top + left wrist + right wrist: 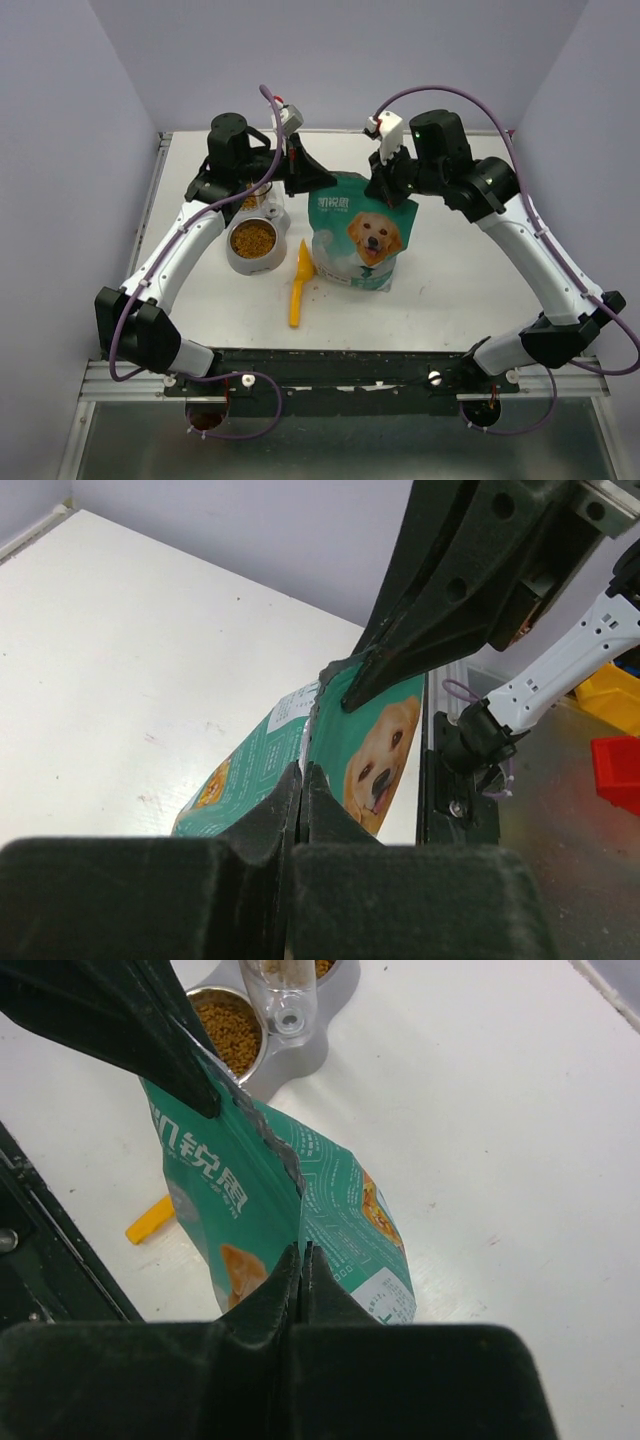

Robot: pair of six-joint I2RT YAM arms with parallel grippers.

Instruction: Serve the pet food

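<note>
The robot's right gripper is pinching the bag's top edge (374,196) short of the bag's near corner, so it should slide out to that corner (414,205) while the left gripper keeps its hold.
The pet food (253,239) is brown kibble filling a metal bowl (232,257) left of centre; it also shows in the right wrist view (228,1038). A teal-and-white bag with a dog picture (362,238) stands upright on the table. My left gripper (329,184) is shut on the bag's top edge at its left corner, its fingertips (316,786) pinching the seam. My right gripper (379,191) is shut on the same top edge near the middle, short of the right corner, fingertips (290,1265) closed on the bag (345,1210). The bag's inside is hidden.
An orange scoop (299,283) lies on the white table (460,280) between bowl and bag. A clear bottle-like container (284,995) stands behind the bowl. Walls close in on the left, back and right.
</note>
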